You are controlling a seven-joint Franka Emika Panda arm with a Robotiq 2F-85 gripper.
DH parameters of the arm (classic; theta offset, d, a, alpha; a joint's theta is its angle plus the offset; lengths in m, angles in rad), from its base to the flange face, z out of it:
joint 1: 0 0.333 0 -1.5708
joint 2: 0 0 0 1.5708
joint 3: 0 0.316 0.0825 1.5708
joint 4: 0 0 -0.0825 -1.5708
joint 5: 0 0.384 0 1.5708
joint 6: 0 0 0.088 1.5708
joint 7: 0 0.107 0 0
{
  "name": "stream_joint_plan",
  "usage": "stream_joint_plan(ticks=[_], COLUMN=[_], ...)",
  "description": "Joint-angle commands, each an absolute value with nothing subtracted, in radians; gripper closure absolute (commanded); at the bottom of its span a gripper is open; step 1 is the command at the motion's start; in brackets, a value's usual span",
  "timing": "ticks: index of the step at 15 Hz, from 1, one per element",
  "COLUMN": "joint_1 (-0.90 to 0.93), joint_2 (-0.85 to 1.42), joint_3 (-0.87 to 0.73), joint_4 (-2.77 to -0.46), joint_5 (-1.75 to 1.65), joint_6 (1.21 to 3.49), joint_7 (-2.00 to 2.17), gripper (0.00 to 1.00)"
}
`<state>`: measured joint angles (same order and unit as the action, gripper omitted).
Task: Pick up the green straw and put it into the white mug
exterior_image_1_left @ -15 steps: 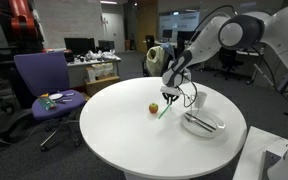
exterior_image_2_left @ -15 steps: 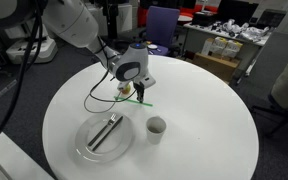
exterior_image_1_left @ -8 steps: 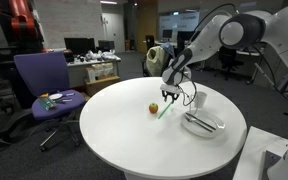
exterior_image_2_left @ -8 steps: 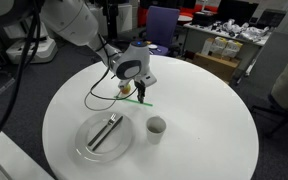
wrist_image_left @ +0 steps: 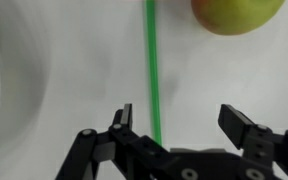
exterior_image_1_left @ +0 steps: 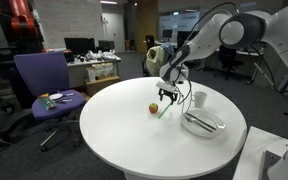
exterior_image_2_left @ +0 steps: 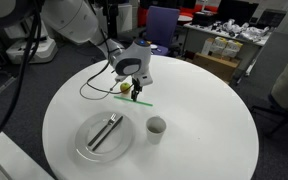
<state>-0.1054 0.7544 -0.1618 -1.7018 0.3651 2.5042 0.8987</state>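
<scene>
My open gripper needs to move over because the green straw is near one finger. I should centre the fingers on its middle part before closing them.
The green straw lies flat on the white table and runs straight up the wrist view from between the jaws. My gripper hangs just over its near end, open. The straw sits close to the left finger and far from the right one. Both exterior views show the gripper low over the straw. The white mug stands upright a short way off, beside the plate.
A small yellow-green fruit lies next to the straw. A flat white plate holds dark utensils. The round white table has a purple office chair beyond its edge.
The jaws have spread apart from nearly shut to wide open over the straw. The gripper shifted slightly, and the mug now shows clear of it.
</scene>
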Motion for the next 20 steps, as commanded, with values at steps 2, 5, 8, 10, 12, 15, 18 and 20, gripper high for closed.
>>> stream_joint_plan(ticks=[2,5,8,10,12,15,18,20], joint_1=[-0.134,-0.143,-0.147,-0.140,-0.135,-0.126,-0.122,-0.119], joint_2=[0.757,0.760,0.763,0.768,0.775,0.783,0.787,0.792], joint_3=[-0.150,-0.150,-0.144,-0.144,-0.142,-0.142,-0.143,-0.146], joint_4=[-1.657,-1.653,-1.656,-1.661,-1.662,-1.662,-1.659,-1.659], joint_5=[0.422,0.425,0.407,0.384,0.360,0.331,0.314,0.306], joint_6=[2.458,2.462,2.464,2.468,2.463,2.460,2.452,2.446], joint_7=[1.004,1.046,1.031,1.004,0.964,0.916,0.878,0.860], gripper=[0.29,0.26,0.19,0.21,0.21,0.21,0.24,0.26])
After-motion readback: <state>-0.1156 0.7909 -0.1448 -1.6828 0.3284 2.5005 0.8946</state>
